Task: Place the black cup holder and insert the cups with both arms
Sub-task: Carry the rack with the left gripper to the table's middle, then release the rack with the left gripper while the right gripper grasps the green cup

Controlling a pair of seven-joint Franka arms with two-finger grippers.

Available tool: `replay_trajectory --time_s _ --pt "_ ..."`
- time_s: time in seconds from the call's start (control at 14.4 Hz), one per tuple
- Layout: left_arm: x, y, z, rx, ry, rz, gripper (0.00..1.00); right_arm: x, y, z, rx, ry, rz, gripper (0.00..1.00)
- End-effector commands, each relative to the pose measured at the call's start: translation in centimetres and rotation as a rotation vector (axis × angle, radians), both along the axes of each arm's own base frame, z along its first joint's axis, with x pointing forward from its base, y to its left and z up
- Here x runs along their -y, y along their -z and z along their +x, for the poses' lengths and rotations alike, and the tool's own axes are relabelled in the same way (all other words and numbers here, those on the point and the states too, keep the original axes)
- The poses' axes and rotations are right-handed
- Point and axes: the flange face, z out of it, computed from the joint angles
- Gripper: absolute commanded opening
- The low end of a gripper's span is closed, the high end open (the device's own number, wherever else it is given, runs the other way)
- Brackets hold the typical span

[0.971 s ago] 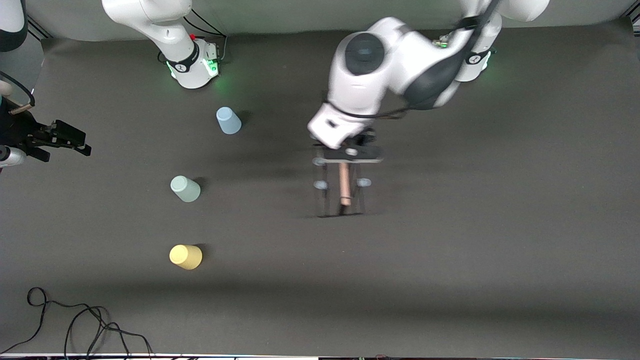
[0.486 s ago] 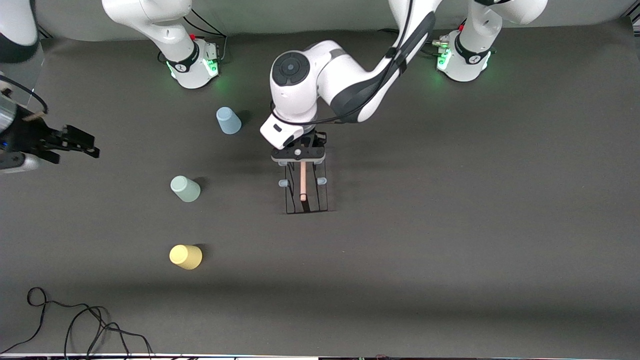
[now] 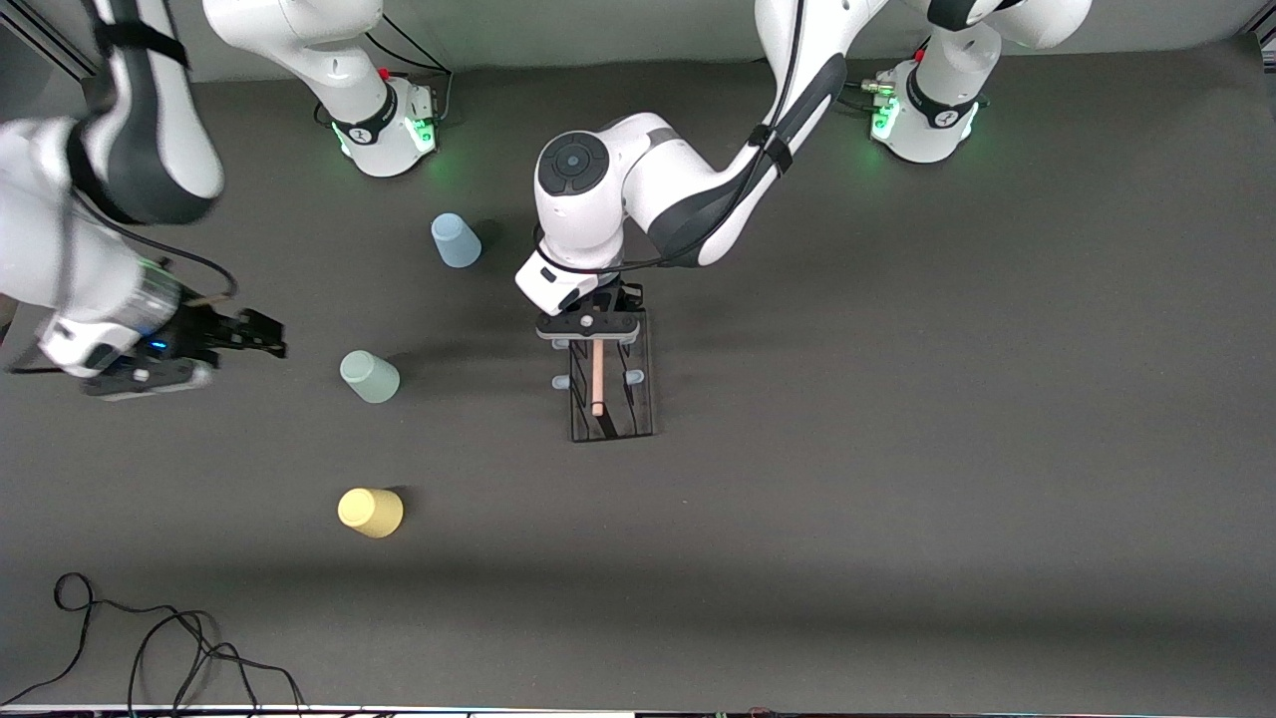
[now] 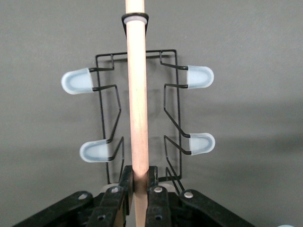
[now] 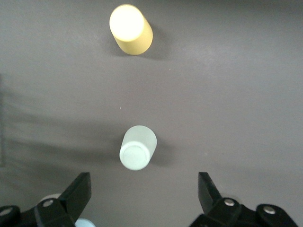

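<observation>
The mint cup [image 3: 370,377] is standing with its narrow end [image 3: 355,366] up, so I expect it to slide over a blue-capped peg and stay there when I lower it.
The black cup holder [image 3: 610,384] is at the table's middle, its wooden rod handle [image 3: 597,379] pointing toward the front camera. My left gripper [image 3: 590,329] is shut on the handle's end [image 4: 139,182]; the wire rack [image 4: 106,118] and its blue-capped pegs [image 4: 78,80] lie below. I cannot tell if the rack touches the table. The light blue cup [image 3: 456,240], mint cup [image 3: 370,377] and yellow cup [image 3: 371,512] stand narrow end up toward the right arm's end. My right gripper [image 3: 254,334] is open beside the mint cup [image 5: 137,148], apart from it; the yellow cup [image 5: 130,29] also shows.
A black cable [image 3: 150,648] lies at the table's near edge, at the right arm's end. The arm bases [image 3: 384,130] [image 3: 922,115] stand along the edge farthest from the front camera. The left arm's elbow [image 3: 588,189] hangs over the table beside the blue cup.
My left arm has carried the cup holder toward the right arm's end and lowered it. My right gripper has moved in from the table's end toward the mint cup.
</observation>
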Motion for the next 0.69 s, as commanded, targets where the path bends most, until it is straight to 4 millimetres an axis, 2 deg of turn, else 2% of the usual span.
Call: replay_trajectory --time_s 0.0,0.07,0.28,0.42,0.62 --pt "0.6 -0.8 0.0 0.037 -0.007 -0.001 0.78 -1.1 5.0 -1.9 0.032 -0.006 0.004 1.0" --pt "0.5 -0.9 0.0 0.035 -0.009 0.003 0.99 -1.1 6.4 -2.0 0.013 -0.006 0.0 1.0" --pt "-0.4 -2.8 0.6 0.039 -0.024 -0.003 1.0 -1.2 9.8 -2.4 -0.022 -0.005 -0.008 1.0" --pt "-3.0 -7.3 1.7 0.028 -0.047 0.005 1.0 -1.5 12.3 -3.0 -0.016 -0.011 -0.014 1.0" --pt "-9.0 -13.9 3.6 -0.02 -0.058 -0.02 1.0 -2.2 15.6 -3.7 -0.015 0.039 0.022 1.0"
